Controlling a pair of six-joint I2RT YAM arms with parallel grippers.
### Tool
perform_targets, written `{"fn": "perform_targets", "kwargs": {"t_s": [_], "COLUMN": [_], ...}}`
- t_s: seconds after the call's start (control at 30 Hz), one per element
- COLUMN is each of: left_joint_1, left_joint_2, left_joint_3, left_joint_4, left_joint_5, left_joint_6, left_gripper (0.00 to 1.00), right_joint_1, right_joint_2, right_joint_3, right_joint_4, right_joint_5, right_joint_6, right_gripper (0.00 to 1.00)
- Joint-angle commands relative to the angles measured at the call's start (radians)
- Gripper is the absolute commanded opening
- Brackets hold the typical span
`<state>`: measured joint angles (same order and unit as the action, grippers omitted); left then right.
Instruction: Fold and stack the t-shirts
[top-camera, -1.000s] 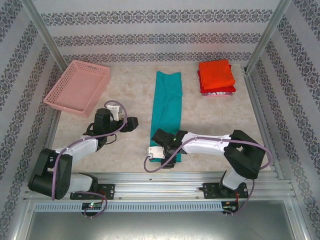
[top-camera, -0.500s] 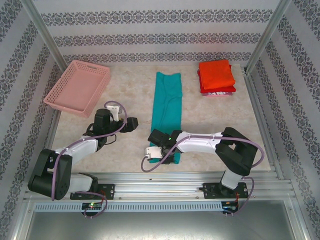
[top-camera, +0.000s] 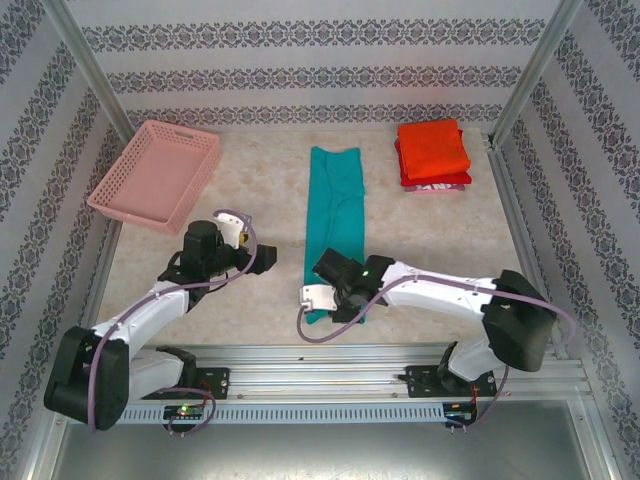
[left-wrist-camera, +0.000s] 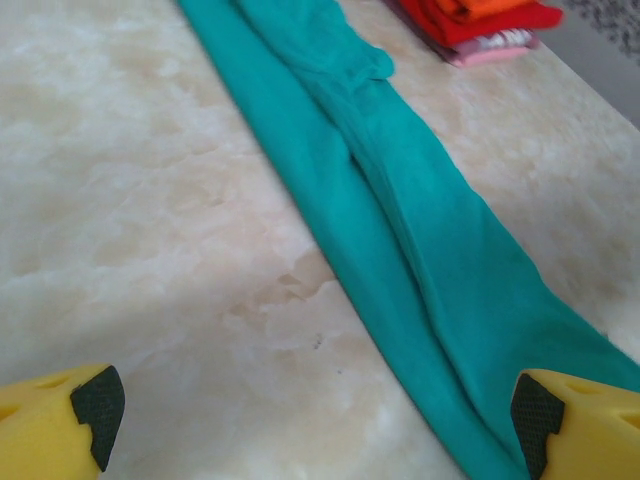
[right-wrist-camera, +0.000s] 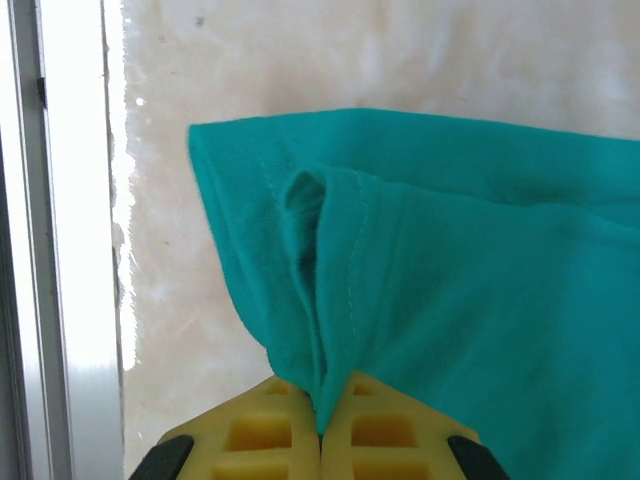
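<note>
The hem's layers (right-wrist-camera: 316, 335) are pinched together at the near end of the t-shirt's straight piece, and the robot's right gripper should go on folding toward the piece's far end (top-camera: 337, 168) and let go before reaching it.
A teal t-shirt (top-camera: 335, 215) lies folded into a long narrow strip down the middle of the table. My right gripper (top-camera: 333, 303) is at its near end. In the right wrist view the yellow fingers (right-wrist-camera: 270, 430) are shut on a pinch of the teal hem (right-wrist-camera: 330, 300), right gripper (right-wrist-camera: 321, 405). My left gripper (top-camera: 263, 257) hovers open just left of the strip. Its two yellow fingertips (left-wrist-camera: 60, 425) frame bare table and the teal cloth's edge (left-wrist-camera: 420, 230), left gripper (left-wrist-camera: 312, 420). A stack of folded t-shirts (top-camera: 432, 152), orange-red over red over white-pink, sits at the back right.
A pink lattice basket (top-camera: 157, 175) stands at the back left. A metal rail (right-wrist-camera: 55, 300) runs along the table's near edge, close to the pinched hem. The folded stack (left-wrist-camera: 480, 20) lies to the right of the strip's far end, and patterned walls enclose the table.
My right gripper has closed on the teal shirt's near hem, and its arm has swung its elbow out to the right. The left arm has stretched slightly toward the shirt, still open.
</note>
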<state>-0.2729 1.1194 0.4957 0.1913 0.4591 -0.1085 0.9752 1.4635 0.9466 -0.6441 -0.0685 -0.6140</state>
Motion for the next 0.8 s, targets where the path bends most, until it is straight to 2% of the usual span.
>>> {"fn": "perform_targets", "kwargs": {"t_s": [0.0,0.27,0.43,0.77], "left_joint_1": [-0.035,-0.038,-0.038,-0.038], "left_joint_2": [-0.058,-0.083,-0.096,-0.118], "left_joint_3": [0.049,0.135,0.143,0.104], "left_joint_4": [-0.120,-0.325,-0.383,-0.343], "left_joint_5": [-0.034,0.019,0.067,0.076], "left_joint_6": [0.195,0.378,0.363,0.328], "left_gripper": [1.00,1.00,1.00,1.00], "right_joint_1": [-0.046,-0.191,-0.281,-0.396], "right_joint_2": [-0.041,0.037,0.135,0.345], "right_joint_3": [0.042,0.192,0.307,0.526], "right_joint_4": [-0.066,-0.058,-0.048,-0.051], "right_joint_5": [-0.007,0.023,0.030,0.060], "right_joint_6": [-0.052,-0.190,-0.254,-0.320], "right_gripper": [0.00,0.00,0.00,0.00]}}
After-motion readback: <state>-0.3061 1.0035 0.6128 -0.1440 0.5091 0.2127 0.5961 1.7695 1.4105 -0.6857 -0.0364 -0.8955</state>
